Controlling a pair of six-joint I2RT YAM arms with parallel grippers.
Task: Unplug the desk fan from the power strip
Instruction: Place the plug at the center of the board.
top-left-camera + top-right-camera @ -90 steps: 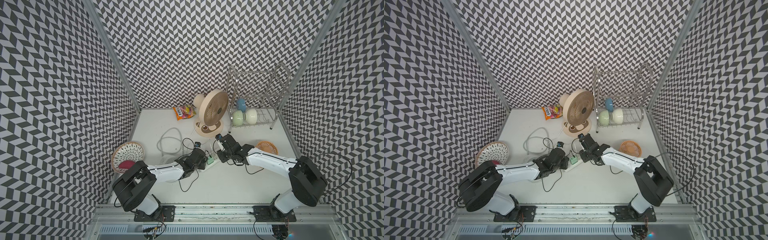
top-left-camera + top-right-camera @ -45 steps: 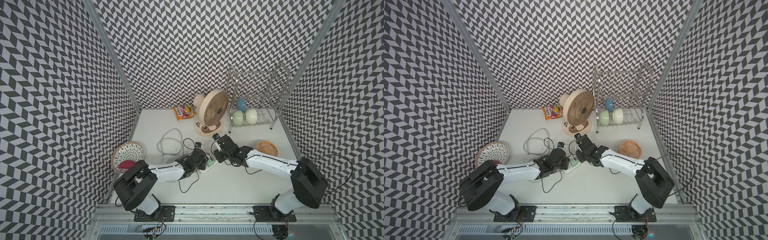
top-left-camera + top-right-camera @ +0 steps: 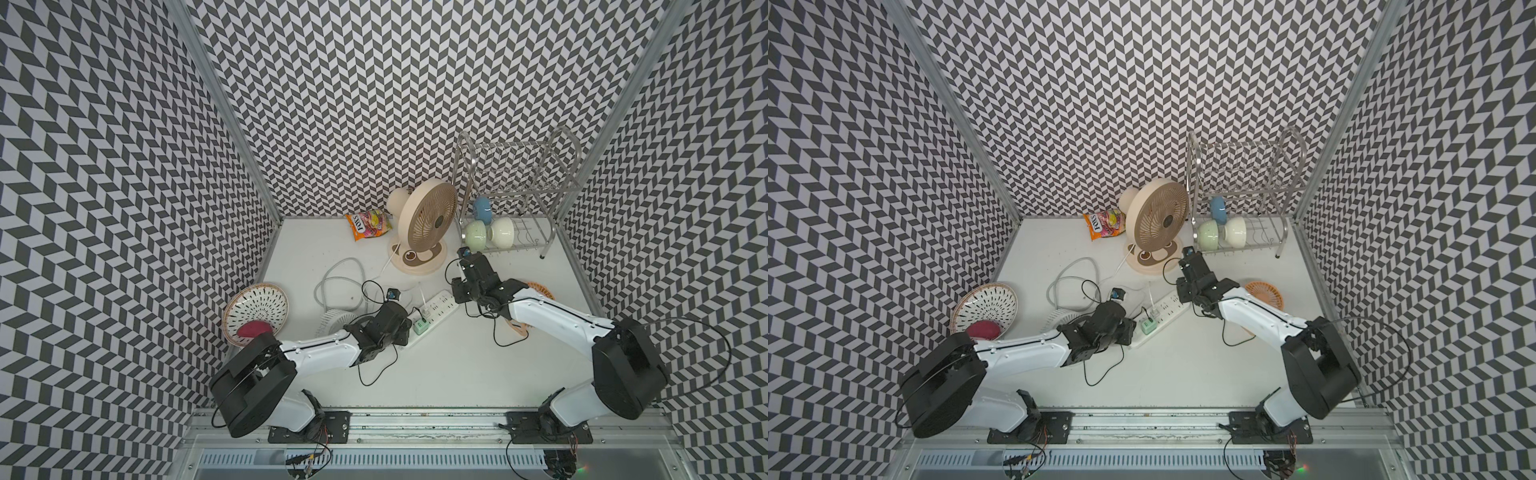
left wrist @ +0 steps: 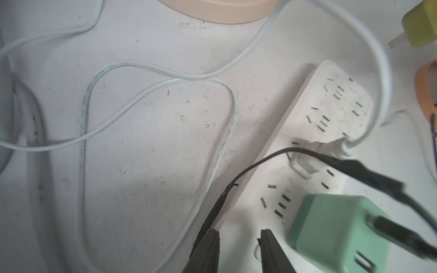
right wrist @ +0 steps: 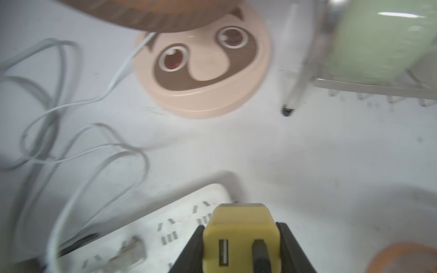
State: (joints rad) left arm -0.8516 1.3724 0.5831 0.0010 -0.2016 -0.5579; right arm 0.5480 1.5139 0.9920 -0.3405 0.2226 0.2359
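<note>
The green adapter [image 3: 422, 325] is next to the white plug [image 4: 314, 159], so next my left gripper moves away from the power strip's near end and takes hold of the green adapter first.
The beige desk fan [image 3: 428, 222] [image 3: 1156, 222] stands at the back, its base [image 5: 203, 71] close ahead in the right wrist view. The white power strip [image 3: 436, 309] [image 3: 1167, 305] [image 4: 331, 106] [image 5: 189, 219] lies slantwise mid-table. A white plug [image 4: 307, 163] and a green adapter [image 4: 335, 234] sit in it. My right gripper [image 3: 457, 293] [image 5: 240, 228] is shut on a yellow adapter [image 5: 241, 224] with a black cable, held clear of the strip's far end, prong showing [image 4: 397, 42]. My left gripper [image 3: 404, 332] [image 4: 238, 236] rests on the strip's near end, jaws apart.
A metal dish rack [image 3: 519, 174] with bowls stands back right, a snack bag [image 3: 370, 224] back left of the fan. A patterned plate [image 3: 255, 307] and a white grille [image 3: 338, 324] lie left, an orange grille [image 3: 540, 289] under the right arm. White and black cables loop around the strip.
My right gripper has drawn back and to the right, off the strip, with the yellow adapter in it. The left gripper has stayed on the strip's near end.
</note>
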